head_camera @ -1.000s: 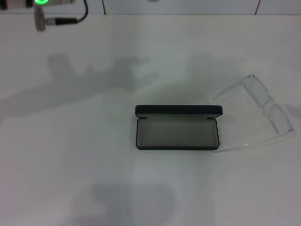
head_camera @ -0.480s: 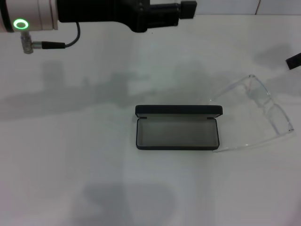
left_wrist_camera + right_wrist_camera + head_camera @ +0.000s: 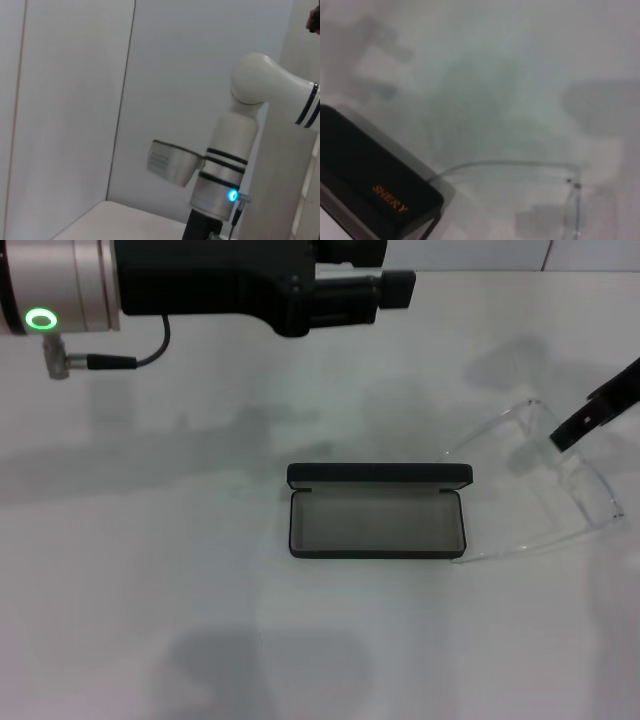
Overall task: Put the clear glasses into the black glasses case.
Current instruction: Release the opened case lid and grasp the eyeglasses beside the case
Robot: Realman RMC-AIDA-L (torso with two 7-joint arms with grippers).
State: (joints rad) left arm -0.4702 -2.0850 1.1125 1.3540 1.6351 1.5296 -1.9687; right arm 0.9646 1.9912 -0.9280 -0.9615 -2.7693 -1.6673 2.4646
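Observation:
The clear glasses' unfolded arms (image 3: 530,549) are spread too wide for the case, so next my right gripper lifts the glasses so that my left gripper can take the bridge (image 3: 568,464).
The black glasses case (image 3: 380,476) lies open in the middle of the white table, grey lining up and nothing inside. The clear glasses (image 3: 585,480) lie just right of it, arms unfolded toward the case. My right gripper (image 3: 578,428) reaches in from the right edge, its dark tip just above the glasses' far end. In the right wrist view the case lid (image 3: 375,185) with orange lettering shows beside a clear glasses arm (image 3: 510,164). My left gripper (image 3: 395,288) hovers high over the table's back, well behind the case.
The white table (image 3: 150,570) spreads bare to the left of and in front of the case. In the left wrist view a white wall, a corner of the white table and the robot's other arm (image 3: 235,150) with a blue light show.
The left arm has swung in from the back edge and shifted slightly leftward. The right gripper has entered from the right edge and come down to the glasses. Case and glasses have not moved.

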